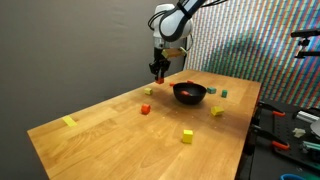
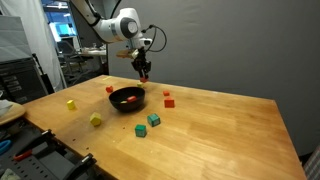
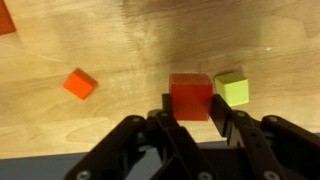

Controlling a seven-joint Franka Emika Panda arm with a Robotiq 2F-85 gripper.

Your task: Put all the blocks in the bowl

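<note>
I should go on moving my gripper toward the bowl's middle (image 2: 127, 99) and let go of the block inside, because the red block (image 2: 144, 80) is hanging higher than the black bowl's open rim.
My gripper (image 3: 191, 108) is shut on a red block (image 3: 190, 90), which sits squarely between the two fingers. In both exterior views the gripper (image 1: 158, 70) (image 2: 143, 72) hangs above the table, just beside the black bowl (image 1: 189, 93) (image 2: 127, 99). In the wrist view, a yellow-green block (image 3: 231, 88) and an orange block (image 3: 80, 83) lie on the wood below. More blocks are scattered round the bowl: red (image 1: 146, 108), yellow (image 1: 187, 136), teal (image 2: 154, 120) and yellow (image 2: 96, 120). Something red lies inside the bowl.
A flat pale-yellow strip (image 1: 69, 122) lies near a table corner. Tools and cables (image 1: 290, 130) crowd the bench past the table's edge. A patterned screen (image 1: 260, 40) stands behind the table.
</note>
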